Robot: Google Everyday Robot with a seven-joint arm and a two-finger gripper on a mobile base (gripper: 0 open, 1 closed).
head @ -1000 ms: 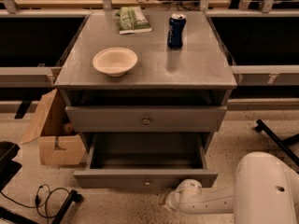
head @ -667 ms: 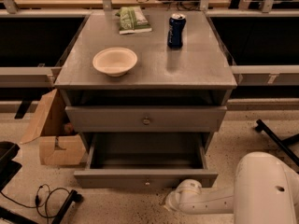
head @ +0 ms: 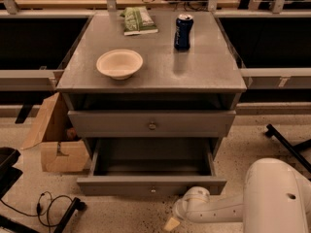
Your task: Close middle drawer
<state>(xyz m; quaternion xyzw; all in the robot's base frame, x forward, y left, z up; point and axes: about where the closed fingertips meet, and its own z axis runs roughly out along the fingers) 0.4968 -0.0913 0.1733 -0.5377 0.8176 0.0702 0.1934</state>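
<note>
The middle drawer (head: 152, 161) will slide in squarely when the robot pushes beside its knob, because the drawer front (head: 126, 186) is parallel to the upper drawer.
The middle drawer (head: 151, 184) of the grey cabinet stands pulled well out. Its plain grey box interior is in view, and so is the small round knob (head: 153, 190) at the centre of its flat front. My gripper (head: 171, 223) hangs low at the bottom edge of the camera view. It is just in front of the drawer front and a little right of the knob, apart from it. Only a tan tip at the end of the white wrist (head: 194, 207) shows.
Above the open drawer, the upper drawer (head: 151, 124) sits nearly flush. On the cabinet top (head: 209, 72) are a cream bowl (head: 119, 63), a blue can (head: 183, 31) and a green packet (head: 138, 20). A cardboard box (head: 53, 140) and cables (head: 51, 205) lie on the floor at left.
</note>
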